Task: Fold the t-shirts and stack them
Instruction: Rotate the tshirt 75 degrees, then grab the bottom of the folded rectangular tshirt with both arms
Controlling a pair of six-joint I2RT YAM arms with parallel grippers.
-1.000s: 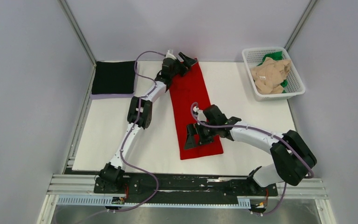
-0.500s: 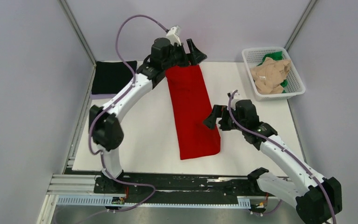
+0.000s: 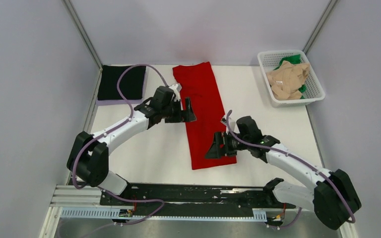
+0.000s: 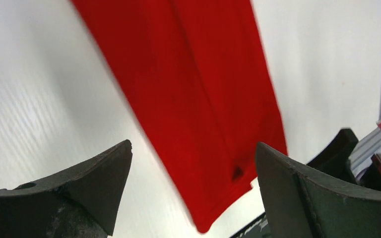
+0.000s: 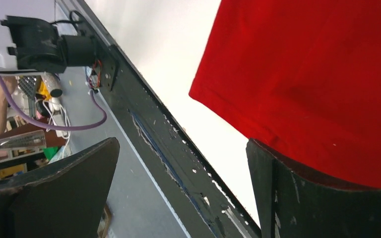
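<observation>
My gripper will pull the red t-shirt's near end, and the whole slanted red t-shirt will slide along and straighten, because the red t-shirt's far end lies flat and free.
The red t-shirt lies flat on the white table as a long narrow strip running from the back to the front. My left gripper is open and empty at the strip's left edge, about halfway along. In the left wrist view the red cloth lies below the spread jaws. My right gripper is open and empty over the strip's near right part. In the right wrist view the shirt's near corner shows. A folded black t-shirt lies at the back left. The beige t-shirt and green t-shirt are crumpled in the basket.
The white lattice basket stands at the back right corner. The black rail with both arm bases runs along the table's near edge and shows in the right wrist view. Grey walls close in the left, back and right.
The left gripper has moved away from over the shirt's far end, which now lies flat, and has drawn back to mid-strip. The right gripper has risen a little over the strip's near right part.
</observation>
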